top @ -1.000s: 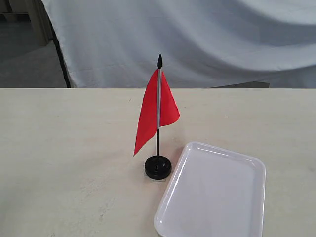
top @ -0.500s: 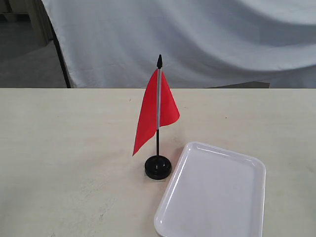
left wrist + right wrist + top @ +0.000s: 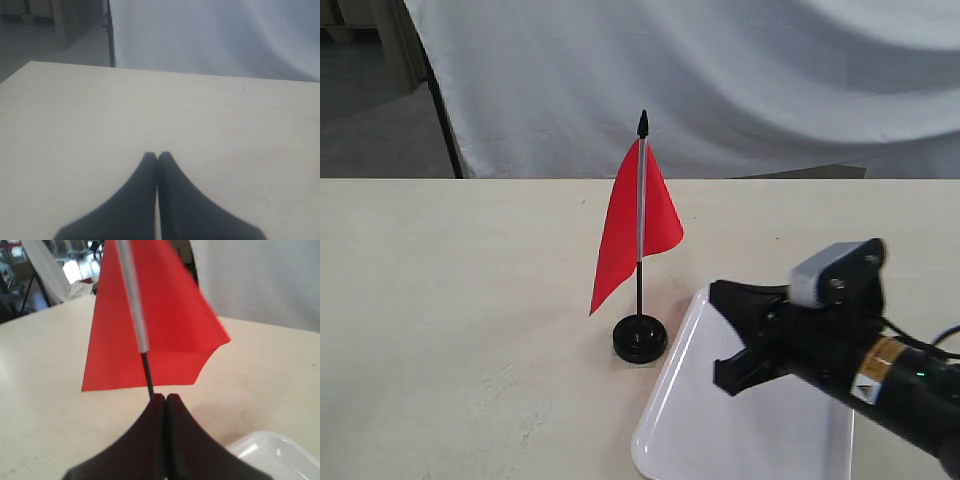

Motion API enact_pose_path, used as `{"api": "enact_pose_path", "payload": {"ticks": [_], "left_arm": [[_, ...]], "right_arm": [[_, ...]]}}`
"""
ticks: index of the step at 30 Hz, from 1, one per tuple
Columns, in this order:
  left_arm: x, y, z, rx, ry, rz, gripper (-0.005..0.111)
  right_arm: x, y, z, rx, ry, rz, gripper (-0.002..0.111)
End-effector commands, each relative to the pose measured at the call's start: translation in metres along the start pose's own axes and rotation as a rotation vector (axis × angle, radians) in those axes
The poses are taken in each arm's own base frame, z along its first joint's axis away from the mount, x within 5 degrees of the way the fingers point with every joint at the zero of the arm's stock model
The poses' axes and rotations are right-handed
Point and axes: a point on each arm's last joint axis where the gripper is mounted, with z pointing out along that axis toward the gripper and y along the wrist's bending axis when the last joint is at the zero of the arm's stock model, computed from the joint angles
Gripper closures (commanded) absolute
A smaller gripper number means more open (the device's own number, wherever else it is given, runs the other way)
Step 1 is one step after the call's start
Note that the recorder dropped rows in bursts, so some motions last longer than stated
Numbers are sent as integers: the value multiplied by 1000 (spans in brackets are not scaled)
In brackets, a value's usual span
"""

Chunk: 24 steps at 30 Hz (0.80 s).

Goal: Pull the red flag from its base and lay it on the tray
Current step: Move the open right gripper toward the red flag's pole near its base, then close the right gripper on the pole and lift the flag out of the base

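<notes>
The black base (image 3: 640, 340) will stay in place when the robot pulls the red flag's pole out, because a pale strip (image 3: 635, 364) shows under the black base.
The red flag (image 3: 625, 235) stands upright in the black base (image 3: 640, 338) on the table, just left of the white tray (image 3: 662, 398). My right gripper (image 3: 716, 292) hovers over the tray's far left part, pointing at the pole, a short gap away from it. In the right wrist view its fingers are shut (image 3: 165, 397) with nothing between them, the red flag (image 3: 150, 315) fills the space ahead, and a corner of the tray (image 3: 270, 450) shows. The base is hidden there. My left gripper (image 3: 157, 156) is shut over bare tabletop and is absent from the exterior view.
A white cloth backdrop (image 3: 720, 80) hangs behind the table's far edge. The pale tabletop (image 3: 450, 300) stretches left of the flag.
My right arm has come into the exterior view from the lower right, above the tray. The flag, base and tray have kept their places.
</notes>
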Motion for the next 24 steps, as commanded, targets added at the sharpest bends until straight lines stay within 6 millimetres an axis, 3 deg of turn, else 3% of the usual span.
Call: {"api": "enact_pose_path", "payload": {"ticks": [1,9,12,16,18,24], "left_arm": [[1,0,0,4,2,2,107],[1,0,0,4,2,2,107],[1,0,0,4,2,2,107],[1,0,0,4,2,2,107],[1,0,0,4,2,2,107],[1,0,0,4,2,2,107]], "right_arm": [[13,5,38,-36,27,-100,109],[22,-2,56,-22,85,-96,104],[20,-1,56,-27,70,-96,81],[21,-1,56,-27,73,-64,25],[21,-1,56,-27,73,-57,4],[15,-3,62,-28,48,-62,4]]}}
